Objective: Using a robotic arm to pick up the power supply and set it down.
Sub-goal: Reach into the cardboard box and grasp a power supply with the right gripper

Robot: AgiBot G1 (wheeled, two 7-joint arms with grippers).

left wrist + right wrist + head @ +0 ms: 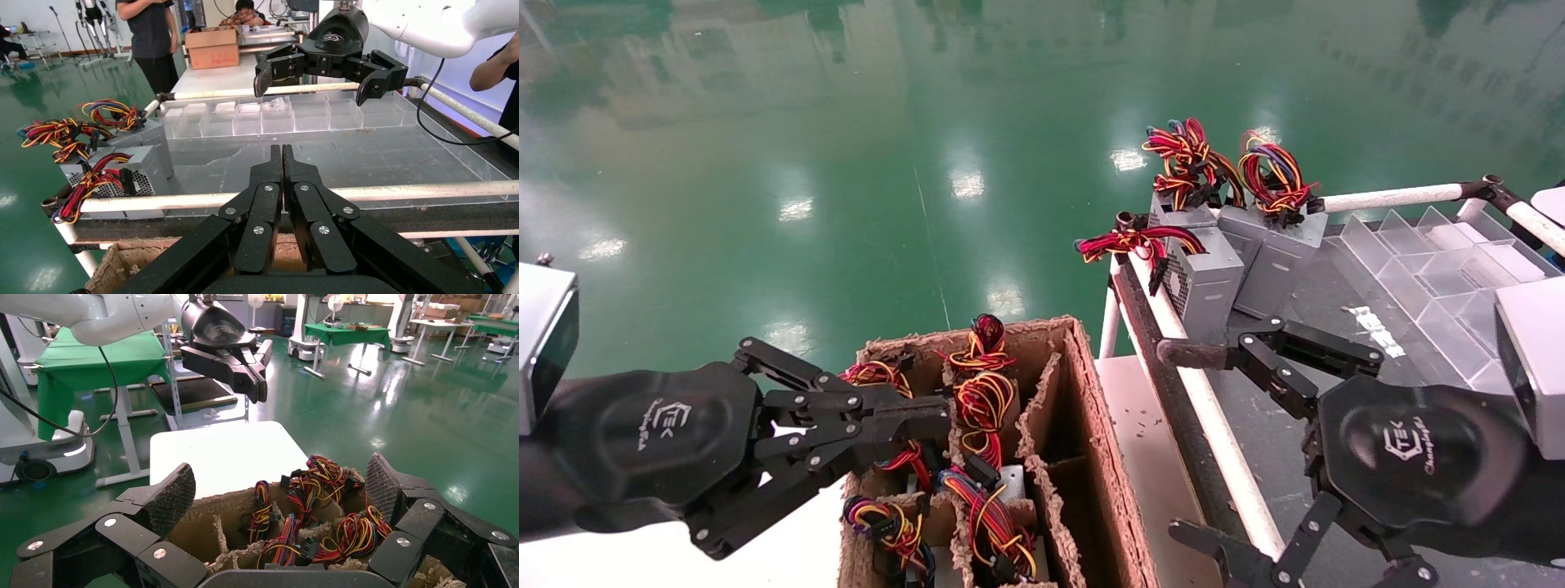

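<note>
My right gripper needs to reach into the box and close on the wire loop (997,521) before it lifts, and the mostly hidden power supply (1040,562) will then slide up and dangle below, since the wire loop runs down into the cardboard cell.
Several power supplies stand in a cardboard box (1091,408), their grey cases mostly hidden; looped red, yellow, orange and blue wires (981,402) (361,533) stick up. Three more grey units sit on the trolley's corner: one with a honeycomb grille (1204,284) (138,174), one with a multicoloured wire loop (1275,249). My left gripper (936,416) (281,150) is shut and empty above the box's left side. The right gripper (1181,441) (278,490) hangs wide open over the trolley rail, right of the box, holding nothing.
The trolley has white tube rails (1197,392) (379,193) and a clear divided tray (1418,269) (306,116). A white table (226,453) lies on the box's far side from the right gripper. Green floor stretches beyond. People stand behind the trolley (150,37).
</note>
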